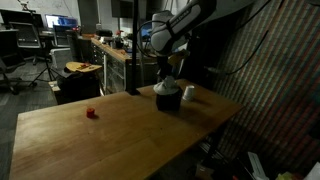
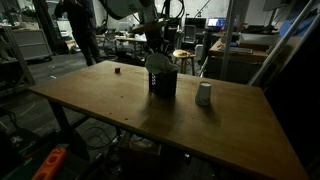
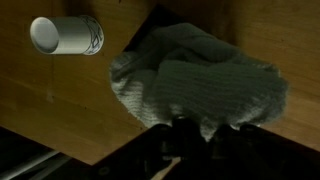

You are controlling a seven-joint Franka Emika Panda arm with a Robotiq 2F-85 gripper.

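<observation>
The robot's gripper should keep lowering the pale grey cloth point(image 2: 159, 63), which hangs over the dark container point(image 2: 162, 85) and clear of the white cup, until the cloth rests there, and then let go.
A pale grey cloth point(image 3: 200, 80) fills the middle of the wrist view, bunched over something dark that stays mostly hidden under it. My gripper point(image 3: 208, 131) comes in from the bottom edge, its fingers pinched together on the cloth's near edge. In both exterior views the gripper point(image 1: 167, 74) point(image 2: 155, 48) hangs at a slight tilt over a dark container point(image 1: 168, 101) point(image 2: 162, 83) on the wooden table point(image 1: 120, 140), and the cloth point(image 1: 166, 88) point(image 2: 158, 63) is heaped on the container's top.
A white cup point(image 1: 189, 93) point(image 2: 204, 94) point(image 3: 68, 35) stands close beside the container. A small red object point(image 1: 90, 113) point(image 2: 117, 70) lies farther off on the table. Chairs, benches and a person point(image 2: 80, 25) are in the room behind.
</observation>
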